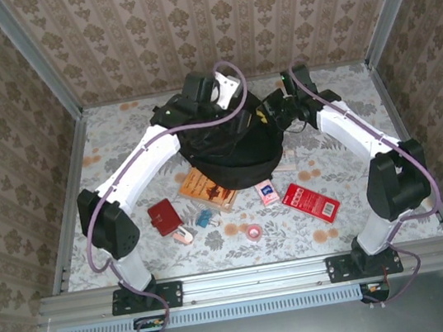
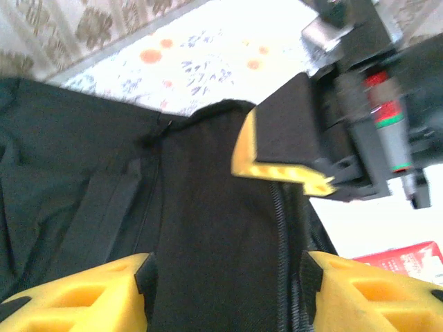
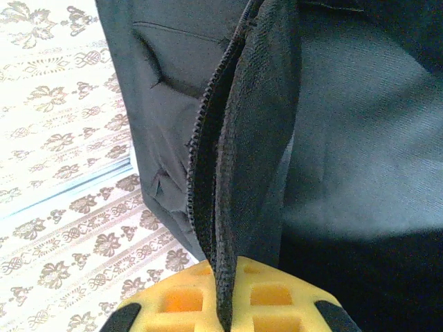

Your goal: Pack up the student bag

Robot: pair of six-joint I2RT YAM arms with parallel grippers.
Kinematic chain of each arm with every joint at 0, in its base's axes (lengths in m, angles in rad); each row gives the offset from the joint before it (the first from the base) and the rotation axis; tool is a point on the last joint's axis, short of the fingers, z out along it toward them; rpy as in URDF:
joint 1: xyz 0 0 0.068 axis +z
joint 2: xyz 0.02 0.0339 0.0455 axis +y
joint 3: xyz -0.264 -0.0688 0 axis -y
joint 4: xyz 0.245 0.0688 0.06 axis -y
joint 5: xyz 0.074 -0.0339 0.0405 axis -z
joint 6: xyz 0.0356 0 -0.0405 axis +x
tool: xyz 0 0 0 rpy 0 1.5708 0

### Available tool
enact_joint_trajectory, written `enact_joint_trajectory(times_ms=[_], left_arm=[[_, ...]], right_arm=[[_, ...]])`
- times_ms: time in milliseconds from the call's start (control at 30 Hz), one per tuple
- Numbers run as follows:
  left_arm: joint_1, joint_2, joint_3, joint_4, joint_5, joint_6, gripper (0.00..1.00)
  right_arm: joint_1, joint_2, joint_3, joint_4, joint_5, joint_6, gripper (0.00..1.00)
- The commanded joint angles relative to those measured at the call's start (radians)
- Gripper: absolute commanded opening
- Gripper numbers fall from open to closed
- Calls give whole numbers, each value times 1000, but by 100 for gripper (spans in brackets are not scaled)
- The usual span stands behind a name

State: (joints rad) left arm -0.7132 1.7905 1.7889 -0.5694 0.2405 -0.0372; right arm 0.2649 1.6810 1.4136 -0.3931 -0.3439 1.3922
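The robot's right gripper is busy holding the bag's zipper edge (image 2: 277, 194), so its left gripper should take over that edge (image 2: 282, 270) before the right gripper goes to get the pink tissue pack.
The student bag (image 1: 228, 152), a large black fabric backpack, lies in the middle of the table. My right gripper (image 3: 225, 308) is shut on the bag's zipper edge (image 3: 214, 173), with the fabric strip pinched between its yellow fingers; from above it sits at the bag's far right (image 1: 266, 112). My left gripper (image 2: 225, 290) is open over the top of the bag (image 2: 208, 207), its jaws wide apart with black fabric lying between them. It hangs at the bag's far side (image 1: 240, 113), close to the right gripper's yellow finger (image 2: 284, 155).
In front of the bag lie an orange book (image 1: 206, 187), a red case (image 1: 163, 216), a red packet (image 1: 310, 202), a pink card (image 1: 267, 192), a tape roll (image 1: 254, 230) and small blue and pink items (image 1: 193, 227). Walls close in the table's sides and back.
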Motion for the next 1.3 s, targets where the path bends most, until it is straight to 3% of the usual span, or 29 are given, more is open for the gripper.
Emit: enact_joint_trajectory(times_ms=[0,133,400,500,633,700,767,833,967,1100,1133,1267], left_arm=[[-12,63,92,-107,76,60,63],[-35,116,129,-139,76,105,64],[-80,190,141,-143,-108,128,60],[-86,187,139,-135,-160,148,46],[-94,167,129,-118,-191,158,11],[-99,152,114,-106,-199,163,1],[-101,138,103,-92,-214,165,0],[-99,122,88,-67,-239,163,0],[-62,104,104,-50,-290,124,0],[42,81,124,-29,-271,3,0],[71,74,127,-17,-266,-29,0],[182,72,167,15,-228,-140,0]], right_arm=[[5,20,48,-27,-17,65,0],[7,32,64,-27,-33,70,0],[7,36,61,-14,-44,76,0],[8,35,58,-7,-49,77,0],[7,31,45,-2,-44,74,0],[8,28,44,-3,-37,69,0],[7,27,44,2,-33,63,2],[8,21,43,27,-34,49,11],[0,-9,57,87,-38,-61,52],[-20,-91,60,59,24,-246,79],[-25,-119,37,67,41,-278,83],[-32,-218,-63,103,71,-384,84]])
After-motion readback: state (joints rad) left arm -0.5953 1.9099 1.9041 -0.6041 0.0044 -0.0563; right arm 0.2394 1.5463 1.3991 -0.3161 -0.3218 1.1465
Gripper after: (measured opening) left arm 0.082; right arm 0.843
